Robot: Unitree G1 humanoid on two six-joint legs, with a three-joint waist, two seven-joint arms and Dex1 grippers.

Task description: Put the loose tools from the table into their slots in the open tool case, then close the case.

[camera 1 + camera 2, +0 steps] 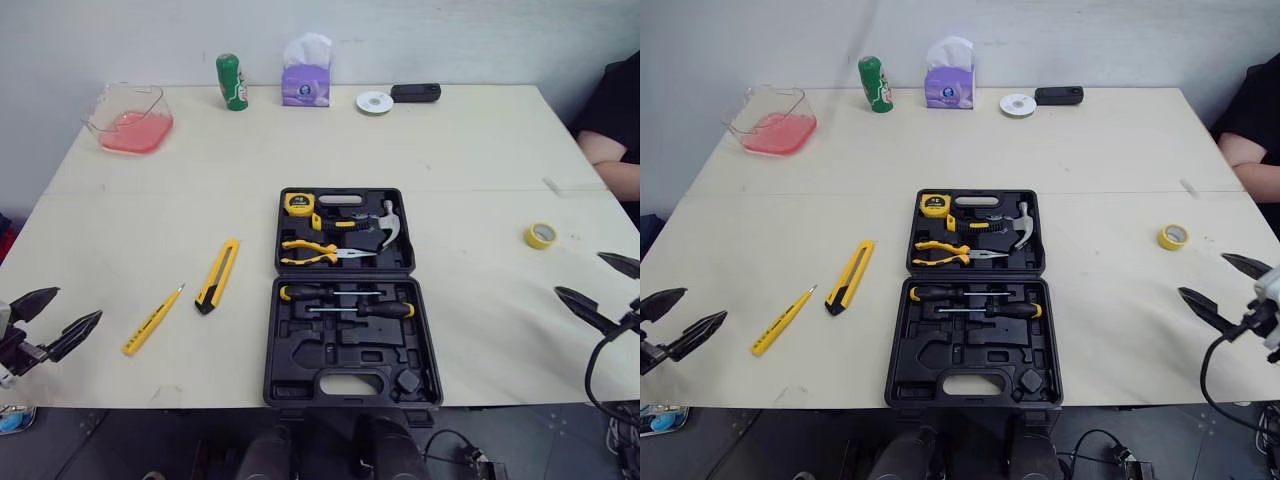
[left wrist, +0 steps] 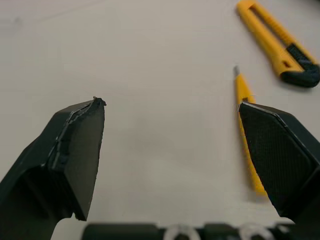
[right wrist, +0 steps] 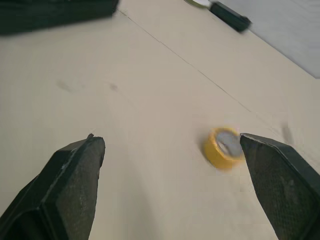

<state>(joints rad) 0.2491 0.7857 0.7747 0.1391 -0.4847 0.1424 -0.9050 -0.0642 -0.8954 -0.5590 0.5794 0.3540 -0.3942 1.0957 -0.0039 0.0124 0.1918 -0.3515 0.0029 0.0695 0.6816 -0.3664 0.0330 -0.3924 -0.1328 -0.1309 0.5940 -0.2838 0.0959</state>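
The tester screwdriver (image 1: pixel 152 322) narrows to a thin metal tip (image 1: pixel 181 288), so I expect that end of the tester screwdriver to slide into the case's narrow notch when the robot lowers it.
The black tool case (image 1: pixel 345 295) lies open in the middle of the table, holding a tape measure (image 1: pixel 299 203), hammer (image 1: pixel 372 225), pliers (image 1: pixel 322 252) and two screwdrivers (image 1: pixel 345 301). Left of it lie a yellow utility knife (image 1: pixel 217 275) and a thin yellow tester screwdriver (image 1: pixel 153 319). A yellow tape roll (image 1: pixel 541 235) sits to the right. My left gripper (image 1: pixel 55 318) hovers open at the table's near left edge, apart from the tester screwdriver (image 2: pixel 246 127). Near the right edge my right gripper (image 1: pixel 598 285) is open, a little short of the tape roll (image 3: pixel 223 147).
At the back stand a clear container with pink contents (image 1: pixel 130 118), a green can (image 1: pixel 232 81), a purple tissue pack (image 1: pixel 305 71), a white disc (image 1: pixel 374 101) and a black device (image 1: pixel 415 93). A person's arm (image 1: pixel 612 155) rests at the far right edge.
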